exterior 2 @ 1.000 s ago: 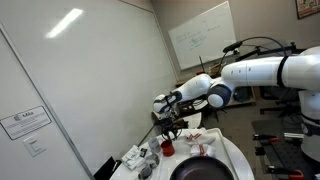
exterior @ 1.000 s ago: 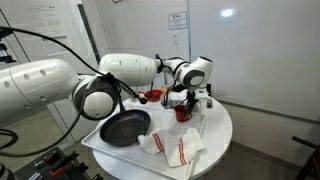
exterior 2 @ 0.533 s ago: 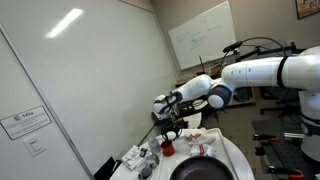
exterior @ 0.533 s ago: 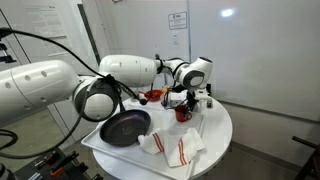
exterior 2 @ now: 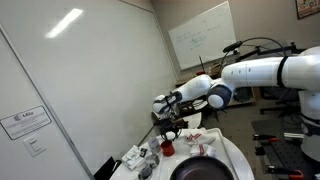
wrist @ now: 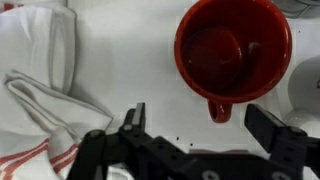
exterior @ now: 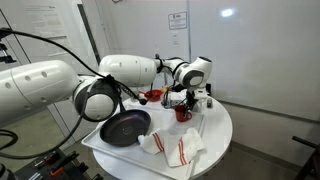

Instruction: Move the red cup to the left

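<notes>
The red cup's handle [wrist: 220, 110] is between the open fingers of the robot's gripper, though off their middle, so the robot can close the fingers toward the handle next without moving the gripper first.
The red cup [wrist: 233, 50] stands upright on the white table, seen from above in the wrist view, its small handle pointing toward the gripper. My gripper [wrist: 200, 122] is open. Its dark fingers [wrist: 135, 118] are spread wide on either side just short of the cup, touching nothing. In both exterior views the gripper [exterior: 183, 103] [exterior 2: 168, 136] hangs just beside the red cup [exterior: 182, 114] [exterior 2: 167, 149], near its handle.
A black frying pan [exterior: 125, 127] [exterior 2: 205, 170] lies on the round white table [exterior: 218, 127]. A white cloth with red stripes [exterior: 176, 150] [wrist: 45, 90] is crumpled beside the cup. A wider red bowl [exterior: 152, 96] sits at the back. The table edge drops off all around.
</notes>
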Controlling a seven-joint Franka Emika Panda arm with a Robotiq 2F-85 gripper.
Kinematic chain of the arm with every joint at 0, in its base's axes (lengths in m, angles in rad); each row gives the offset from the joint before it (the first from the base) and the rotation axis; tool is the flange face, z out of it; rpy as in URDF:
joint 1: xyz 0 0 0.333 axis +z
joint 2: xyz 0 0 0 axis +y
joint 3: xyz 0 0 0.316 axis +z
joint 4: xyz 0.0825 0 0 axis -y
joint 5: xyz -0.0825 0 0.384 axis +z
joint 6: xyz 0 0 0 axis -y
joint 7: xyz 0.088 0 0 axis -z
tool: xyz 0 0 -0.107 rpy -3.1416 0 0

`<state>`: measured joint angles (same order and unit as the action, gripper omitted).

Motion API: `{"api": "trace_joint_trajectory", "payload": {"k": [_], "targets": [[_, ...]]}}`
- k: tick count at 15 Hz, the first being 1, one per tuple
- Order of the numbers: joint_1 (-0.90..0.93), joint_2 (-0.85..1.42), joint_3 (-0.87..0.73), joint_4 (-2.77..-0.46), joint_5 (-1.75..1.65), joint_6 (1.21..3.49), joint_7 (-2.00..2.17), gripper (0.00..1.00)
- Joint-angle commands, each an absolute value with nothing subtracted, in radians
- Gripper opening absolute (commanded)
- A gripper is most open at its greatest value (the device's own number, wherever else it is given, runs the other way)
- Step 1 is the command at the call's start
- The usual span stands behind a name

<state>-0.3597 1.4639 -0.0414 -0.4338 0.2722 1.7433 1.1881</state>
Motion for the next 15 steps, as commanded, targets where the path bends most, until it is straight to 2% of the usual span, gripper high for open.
{"api": "trace_joint_trajectory", "payload": {"k": [1,3,4,5,6,10,14,15], "targets": [[-0.365,1.464,-0.018,-0.424,0.256,1.745,1.200,1.00],[-0.365,1.464,-0.017,-0.427,0.255,1.746,1.199,0.99],[-0.365,1.464,-0.017,-0.429,0.255,1.747,1.199,0.88],[-0.365,1.464,-0.017,-0.431,0.255,1.747,1.199,0.74],[-0.366,1.464,-0.017,-0.431,0.255,1.748,1.198,0.73],[-0.367,1.464,-0.017,-0.433,0.255,1.749,1.198,0.43],[-0.369,1.464,-0.015,-0.434,0.257,1.753,1.195,0.34],[-0.369,1.464,-0.015,-0.435,0.257,1.753,1.194,0.38]]}}
